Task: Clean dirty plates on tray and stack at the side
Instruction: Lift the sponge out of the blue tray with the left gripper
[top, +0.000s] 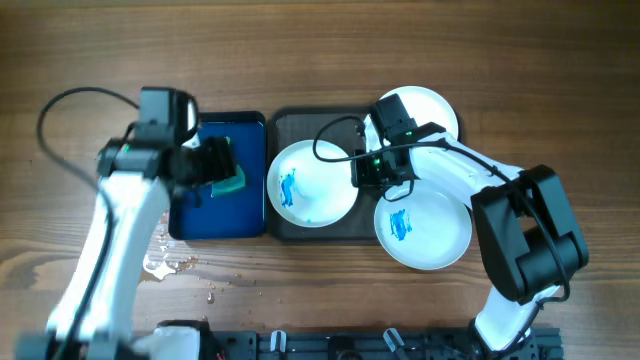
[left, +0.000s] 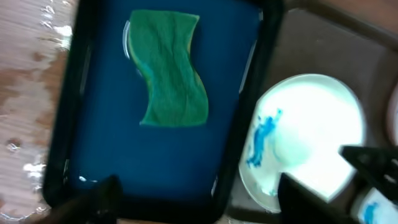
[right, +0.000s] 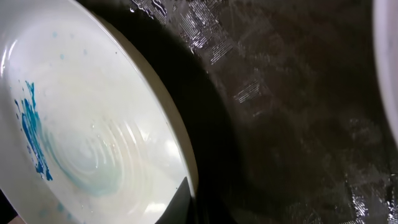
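My gripper will bunch the green sponge (left: 169, 71) into a fold when it pinches and lifts it, because the sponge has wavy sides (left: 191, 59) and soft creases.
The dark grey tray (top: 290, 125) holds a white plate (top: 312, 183) with a blue smear. My right gripper (top: 375, 170) is at this plate's right rim. In the right wrist view one finger (right: 183, 202) lies on the rim of the plate (right: 93, 130), which casts a broad shadow on the tray (right: 298, 124); the other finger is hidden below. A second smeared plate (top: 423, 228) overhangs the tray's front right. A third plate (top: 430, 110) lies at the back right. My left gripper (left: 199, 199) is open and empty above the blue tray.
A deep-blue tray (top: 205, 225) stands left of the grey tray, with a green sponge (left: 171, 68) lying flat in it. Water drops (top: 165, 262) lie on the wooden table near its front left corner.
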